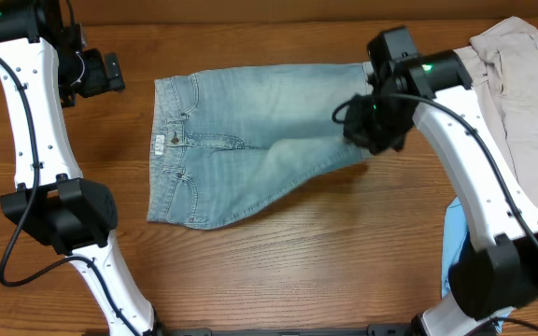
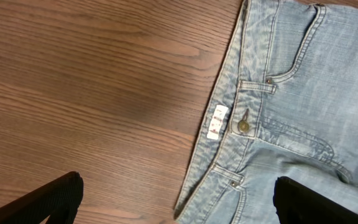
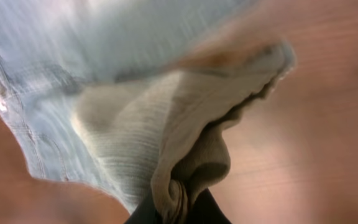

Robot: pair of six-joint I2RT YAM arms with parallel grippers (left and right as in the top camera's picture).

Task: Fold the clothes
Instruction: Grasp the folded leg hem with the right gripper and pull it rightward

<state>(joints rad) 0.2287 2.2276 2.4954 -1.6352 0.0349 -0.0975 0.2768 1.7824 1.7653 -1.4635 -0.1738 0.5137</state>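
Note:
The hem (image 1: 351, 155) is lifted and the wood (image 1: 362, 229) in front of the shorts is clear. My right gripper keeps bringing the leg there and lets go of it with the leg straight.
The faded light-blue denim shorts (image 1: 250, 140) lie on the wooden table, waistband to the left, legs to the right. The button and label show in the left wrist view (image 2: 243, 126). My right gripper (image 1: 374, 131) is shut on the hem of a leg (image 3: 185, 155) and holds it bunched and lifted, the pale inside of the cloth showing. My left gripper (image 2: 179, 202) is open and empty, hovering above the waistband edge at the shorts' left end (image 1: 106, 73).
Beige trousers (image 1: 521, 84) lie at the table's right edge. A sky-blue garment (image 1: 454, 247) shows at the lower right, partly behind my right arm. Bare wood lies in front of the shorts.

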